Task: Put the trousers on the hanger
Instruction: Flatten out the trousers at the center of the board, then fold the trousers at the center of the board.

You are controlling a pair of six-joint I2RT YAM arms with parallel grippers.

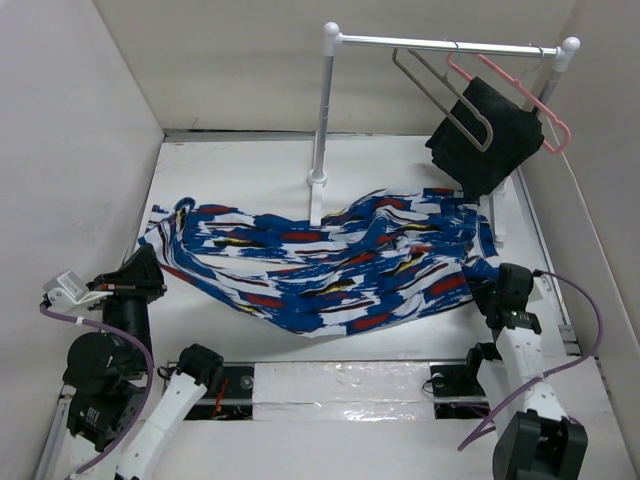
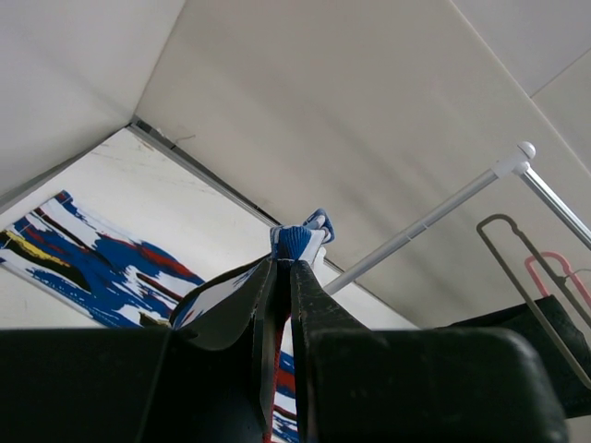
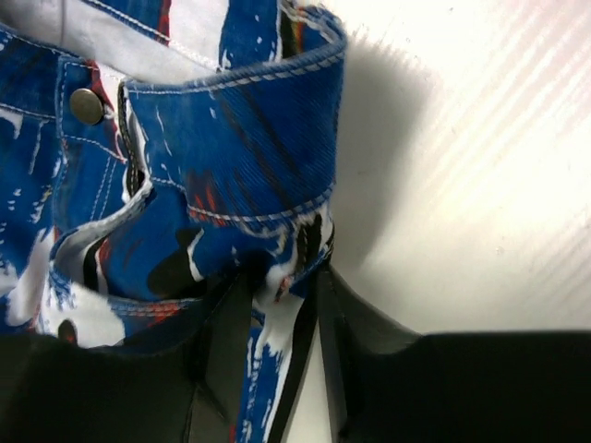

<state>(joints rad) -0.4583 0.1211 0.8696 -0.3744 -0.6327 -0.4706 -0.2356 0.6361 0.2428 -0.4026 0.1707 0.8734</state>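
The held trouser leg [image 1: 290,317] is still on my side of the other leg. My left gripper should carry it forward and lay it straight over the other leg [image 1: 218,222].
The printed trousers [image 1: 320,265] lie stretched across the table between my two grippers. My left gripper [image 1: 150,265] is shut on their left end, and the left wrist view shows a fold of blue fabric [image 2: 297,242] pinched at the fingertips of the left gripper [image 2: 284,263]. My right gripper [image 1: 487,285] is at the waistband end. In the right wrist view the waistband [image 3: 231,138] hangs between the fingers of the right gripper [image 3: 282,277], with table showing beside the right finger [image 3: 369,332], and the jaws are almost shut. The grey wire hanger [image 1: 440,95] hangs on the rail, also visible as hanger [image 2: 526,268].
A white rail [image 1: 450,43] on a post [image 1: 322,120] stands at the back. A pink hanger [image 1: 530,100] on it carries a black cloth [image 1: 485,135], close above the trousers' right end. White walls close in the left, back and right sides.
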